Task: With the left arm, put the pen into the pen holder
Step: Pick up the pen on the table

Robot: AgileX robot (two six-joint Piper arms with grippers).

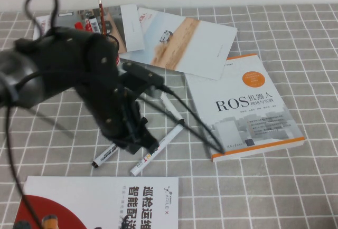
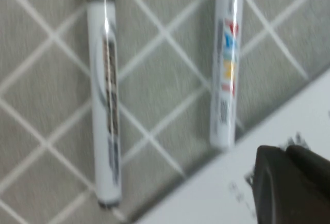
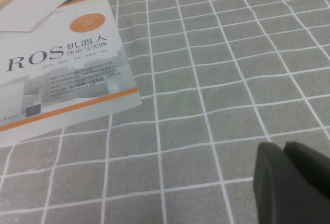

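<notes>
The robot should expect the pen holder (image 1: 114, 53) to be hidden behind the arm with other pens already in it, because the red pencil (image 1: 101, 10) stands upright there.
The pen (image 1: 107, 155) lies on the grey checked cloth, white with black lettering and a black cap; it also shows in the left wrist view (image 2: 105, 105). My left gripper (image 1: 138, 143) hangs well above the cloth, between the pen and a white marker with colourful lettering (image 1: 154, 153). In the left wrist view the left gripper (image 2: 286, 152) is shut and empty, over the edge of a white booklet (image 2: 216, 198), apart from the pen. My right gripper (image 3: 289, 152) is shut and empty above bare cloth. The pen holder is mostly out of view.
The colourful marker (image 2: 227, 64) lies parallel to the pen. A plain white marker (image 1: 170, 107) lies behind the arm. A ROS book (image 1: 248, 107) is at the right, and also shows in the right wrist view (image 3: 62, 69). Leaflets (image 1: 190, 41) lie at the back, and a red pencil (image 1: 99, 5) stands in the pen holder there.
</notes>
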